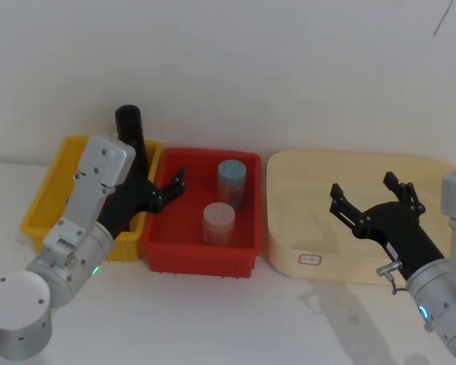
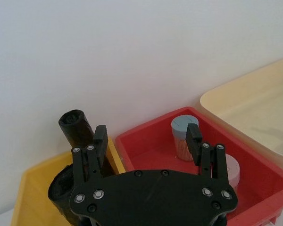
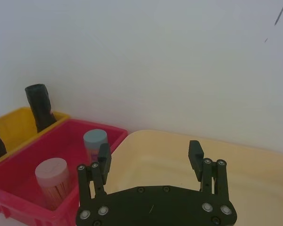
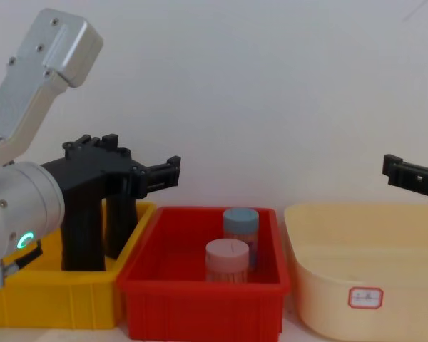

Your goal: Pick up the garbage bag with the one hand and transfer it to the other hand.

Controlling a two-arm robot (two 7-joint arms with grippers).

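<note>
The nearer garbage bag (image 4: pixel 83 231) will stay a straight, closed column when I lift it, because it is wound into a roll (image 4: pixel 83 258) that stands upright.
Two matching black garbage bag rolls stand in the yellow bin (image 1: pixel 42 205). One garbage bag (image 1: pixel 128 125) (image 2: pixel 75 127) (image 4: pixel 121 224) (image 3: pixel 39 106) leans at the bin's far right corner. The other roll (image 2: pixel 61 193) (image 4: pixel 82 228) stands nearer, under my left arm. My left gripper (image 1: pixel 158 179) (image 2: pixel 146 136) (image 4: pixel 139 165), the green-lit one, hovers open over the edge between the yellow and red bins, one finger beside the far roll, nothing between its fingers. My right gripper (image 1: pixel 363 186) (image 3: pixel 150 157) (image 4: pixel 406 171), blue-lit, hangs open over the beige tray (image 1: pixel 304 175).
The red bin (image 1: pixel 163 255) in the middle holds a blue-lidded jar (image 1: pixel 232 179) and a pink-lidded jar (image 1: pixel 219 220). A white wall rises directly behind the bins. White table surface lies in front of them.
</note>
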